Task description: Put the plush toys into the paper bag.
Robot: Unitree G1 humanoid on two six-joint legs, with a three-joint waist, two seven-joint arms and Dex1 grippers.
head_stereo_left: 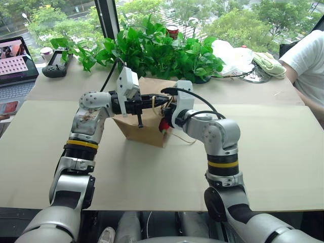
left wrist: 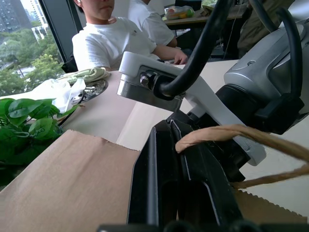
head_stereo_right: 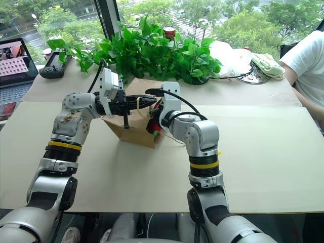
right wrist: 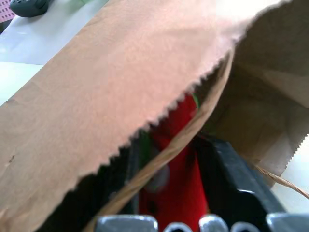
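Observation:
I can see the red chili plush toy at the opening of the tilted paper bag, so I expect it to settle below the bag's rim when I turn the bag upright.
The brown paper bag stands tilted at the middle of the table, its mouth towards my right arm. My left gripper is level above it, shut on the bag's twine handle and holding it up. My right gripper is at the bag's mouth, partly under the serrated upper edge. Its fingers stand apart, with the red chili plush toy between them. From the head views, the red toy shows at the bag's opening, just below my left gripper's fingers.
Leafy green plants line the table's far side behind the bag. A white plastic bag lies at the back right, beside a person in a white shirt. A laptop and a black controller sit at the back left.

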